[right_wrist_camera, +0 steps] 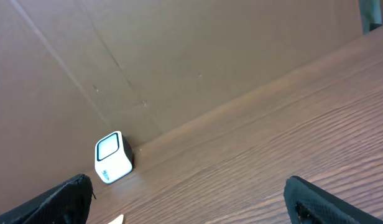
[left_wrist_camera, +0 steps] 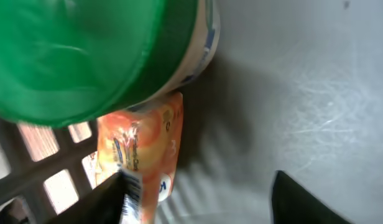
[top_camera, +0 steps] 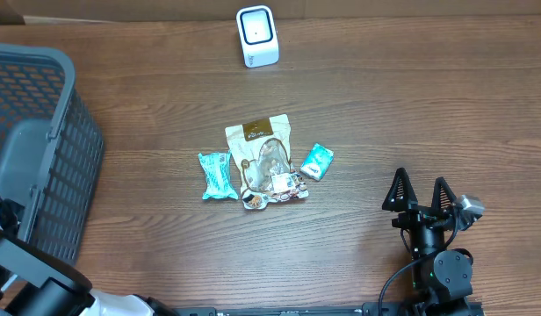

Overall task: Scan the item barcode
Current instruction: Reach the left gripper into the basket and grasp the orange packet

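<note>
The orange packet (left_wrist_camera: 139, 149) is lying against one finger of my open left gripper. Next, I move the fingers toward the slatted basket's side (left_wrist_camera: 50, 163) before I close them on the packet.
The white barcode scanner (top_camera: 256, 37) stands at the far edge of the table, and it also shows in the right wrist view as the scanner (right_wrist_camera: 112, 157). In the left wrist view my left gripper (left_wrist_camera: 201, 200) is down inside the grey basket (left_wrist_camera: 291, 93). Its jaws are apart. An orange packet (left_wrist_camera: 148, 146) with a barcode lies against its left finger (left_wrist_camera: 98, 202); the right finger is clear of it. A green-lidded tub (left_wrist_camera: 86, 56) sits just above the packet. My right gripper (top_camera: 420, 193) is open above the table with nothing in it.
The grey basket (top_camera: 68, 167) fills the left side of the table. A beige snack bag (top_camera: 260, 145), a teal packet (top_camera: 216, 175) and a small teal box (top_camera: 316, 161) lie mid-table. A brown cardboard wall (right_wrist_camera: 179, 56) stands behind the scanner.
</note>
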Available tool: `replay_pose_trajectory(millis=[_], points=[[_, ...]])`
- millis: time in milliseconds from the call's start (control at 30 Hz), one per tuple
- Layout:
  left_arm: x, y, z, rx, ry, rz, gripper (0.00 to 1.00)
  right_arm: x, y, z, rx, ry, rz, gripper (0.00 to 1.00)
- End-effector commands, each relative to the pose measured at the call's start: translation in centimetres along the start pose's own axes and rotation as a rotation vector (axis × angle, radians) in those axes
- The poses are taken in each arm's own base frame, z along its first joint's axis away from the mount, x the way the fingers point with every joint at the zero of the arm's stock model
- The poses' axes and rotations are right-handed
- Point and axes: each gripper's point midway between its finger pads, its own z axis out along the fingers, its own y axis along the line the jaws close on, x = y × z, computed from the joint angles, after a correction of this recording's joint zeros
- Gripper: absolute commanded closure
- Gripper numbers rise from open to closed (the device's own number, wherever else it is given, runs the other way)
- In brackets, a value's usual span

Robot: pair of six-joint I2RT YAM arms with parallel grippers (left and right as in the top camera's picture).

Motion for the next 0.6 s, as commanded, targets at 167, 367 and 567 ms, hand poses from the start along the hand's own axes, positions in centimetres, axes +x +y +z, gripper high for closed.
replay_pose_trajectory(millis=[167,367,567], points=[[0.5,-0.3,0.8,0.010,0.029,-0.028,0.62,0.2,0.0,0.0,-0.005,-0.003,-0.003,0.00],[0.2,-2.2,0.6,0.118,0.025,-0.038,0.81,0.2,0.0,0.0,-0.005,-0.003,-0.003,0.00],[-0.2,-4.3,0.1,0.227,0.021,-0.028,0.48,0.2,0.0,0.0,-0.005,-0.003,-0.003,0.00]])
